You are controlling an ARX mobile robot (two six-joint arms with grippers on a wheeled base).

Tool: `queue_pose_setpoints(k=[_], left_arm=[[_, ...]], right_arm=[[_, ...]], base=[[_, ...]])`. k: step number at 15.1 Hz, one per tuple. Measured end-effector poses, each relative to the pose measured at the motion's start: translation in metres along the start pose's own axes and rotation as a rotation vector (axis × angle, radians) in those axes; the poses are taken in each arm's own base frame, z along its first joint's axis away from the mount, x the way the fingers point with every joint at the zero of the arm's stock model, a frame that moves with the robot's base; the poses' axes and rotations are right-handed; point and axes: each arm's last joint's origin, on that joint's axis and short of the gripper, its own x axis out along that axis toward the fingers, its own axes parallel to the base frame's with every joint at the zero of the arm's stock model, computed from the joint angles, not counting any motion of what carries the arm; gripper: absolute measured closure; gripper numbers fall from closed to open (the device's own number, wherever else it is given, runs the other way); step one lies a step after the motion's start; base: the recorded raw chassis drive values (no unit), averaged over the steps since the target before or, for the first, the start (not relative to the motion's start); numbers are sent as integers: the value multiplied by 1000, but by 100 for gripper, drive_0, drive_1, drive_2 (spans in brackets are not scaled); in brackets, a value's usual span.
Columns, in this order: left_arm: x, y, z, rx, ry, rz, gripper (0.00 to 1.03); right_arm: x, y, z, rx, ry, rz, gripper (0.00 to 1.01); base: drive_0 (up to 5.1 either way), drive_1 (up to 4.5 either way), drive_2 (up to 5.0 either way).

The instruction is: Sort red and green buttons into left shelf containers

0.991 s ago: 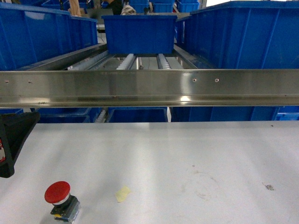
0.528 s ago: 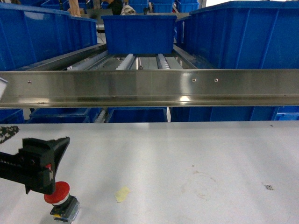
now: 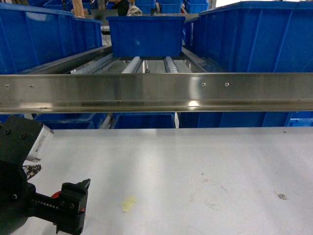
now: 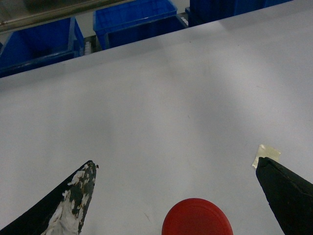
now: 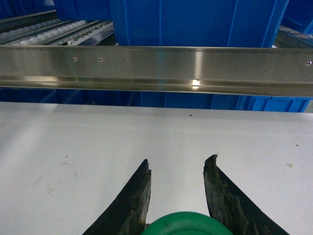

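The red button's round cap (image 4: 197, 217) points up and hides what is below, so I should expect a longer hidden body when I pick up the red button.
The red button's round cap (image 4: 197, 219) shows at the bottom edge of the left wrist view, on the white table. My left gripper (image 4: 175, 163) is open wide, one finger on each side of the cap and touching neither. In the head view the left gripper (image 3: 78, 200) sits low at the front left and hides the red button. The green button's cap (image 5: 188, 225) is held deep between the fingers of my right gripper (image 5: 178, 161), which is shut on it above the table. A left shelf container (image 3: 44, 36) stands on the rollers behind the steel rail.
A steel rail (image 3: 156, 92) crosses the front of the shelf above the table's far edge. More blue bins stand at the centre (image 3: 145, 34) and right (image 3: 254, 39), and others below the shelf (image 4: 132, 19). A scrap of tape (image 3: 128, 203) lies on the table.
My left arm has come in from the left edge and dropped towards the front, so its open gripper now covers the red button in the head view.
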Motion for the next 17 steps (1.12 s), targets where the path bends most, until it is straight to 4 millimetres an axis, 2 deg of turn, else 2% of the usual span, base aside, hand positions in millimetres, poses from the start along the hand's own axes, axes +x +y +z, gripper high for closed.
queue_pose_setpoints(k=[2,5,10,17], left_arm=[[5,-3,-18,-18,76,13,5],[9,-1,-27,-35,113,16,5],[14,1,-33,-55,144,24,5],[24,-4,-25,-20,114,6,7]], right_arm=[[0,0,0,0,0,0,71],[0,0,0,0,0,0,71],[0,0,0,-1,0,0,71],[0,0,0,-3,0,0,71]], base=[[0,0,0],[0,0,0],[0,0,0],[0,0,0]])
